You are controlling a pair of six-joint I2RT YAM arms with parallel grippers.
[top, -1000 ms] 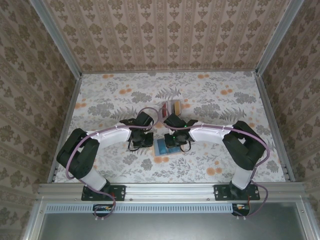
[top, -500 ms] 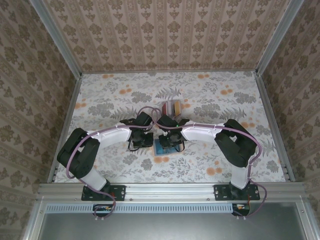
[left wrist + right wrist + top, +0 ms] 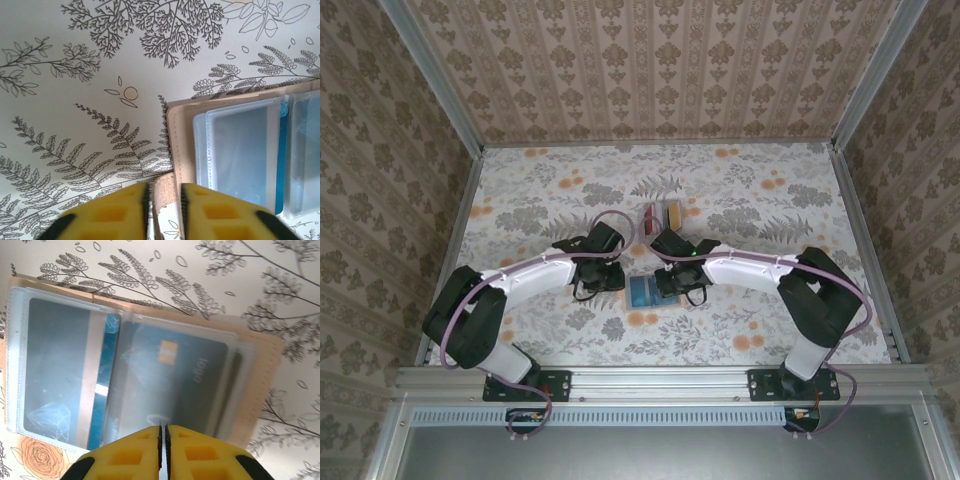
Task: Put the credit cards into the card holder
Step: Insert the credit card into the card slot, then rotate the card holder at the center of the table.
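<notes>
The card holder is lying crosswise with its tan flap in my left gripper. I should let go of the flap and turn the card holder by its far edge.
The card holder lies open on the floral table between my two grippers. Its tan edge frames clear grey-blue pockets. In the right wrist view a blue card sits in the left pocket. A dark blue-grey card with a gold chip lies under the right clear sleeve. My left gripper stands slightly open at the holder's left corner, with a tan flap between its fingers. My right gripper is barely open, just over the near edge of the right sleeve. A dark red and a tan-gold card stand in a small rack.
The rack stands just behind the grippers, near the table's middle. Aluminium rails and patterned walls close the table on three sides. Both arms reach inward from the near rail and almost meet over the holder.
My left gripper's jaws have parted a little around the holder's flap. My right gripper swung left over the holder, then back right and slightly nearer.
</notes>
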